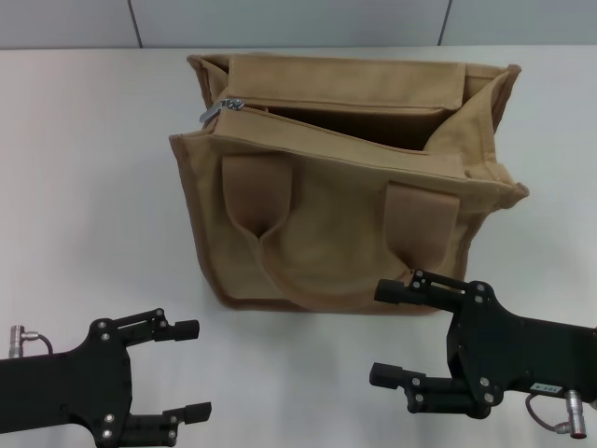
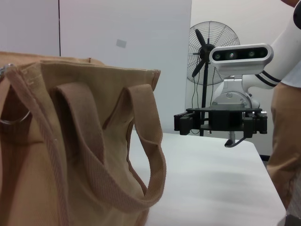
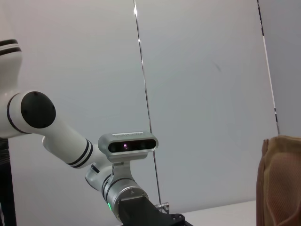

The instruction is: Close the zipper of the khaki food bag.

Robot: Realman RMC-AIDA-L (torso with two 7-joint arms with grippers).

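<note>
Next, my left gripper comes from the bag's narrow side (image 1: pixel 177 142) and pulls the zipper's end tight before zipping, because that end sits slack at the silver slider (image 1: pixel 222 107).
The khaki food bag (image 1: pixel 326 243) stands upright in the middle of the white table, its top gaping open. The zipper's silver slider with pull tab (image 1: pixel 222 106) sits at the bag's far left top corner; the zipper line runs open to the right. Two wide handle straps (image 1: pixel 256 191) hang on the front. My left gripper (image 1: pixel 191 369) is open, low at the front left, apart from the bag. My right gripper (image 1: pixel 392 334) is open at the front right, its upper finger close to the bag's lower front edge. The bag also shows in the left wrist view (image 2: pixel 80 141) and right wrist view (image 3: pixel 280 181).
The white table (image 1: pixel 84 187) surrounds the bag. A grey panelled wall (image 1: pixel 280 19) runs behind it. The left wrist view shows my right gripper (image 2: pixel 221 122) beyond the bag, a standing fan (image 2: pixel 207 47) and a person (image 2: pixel 289 136) at the table's far side.
</note>
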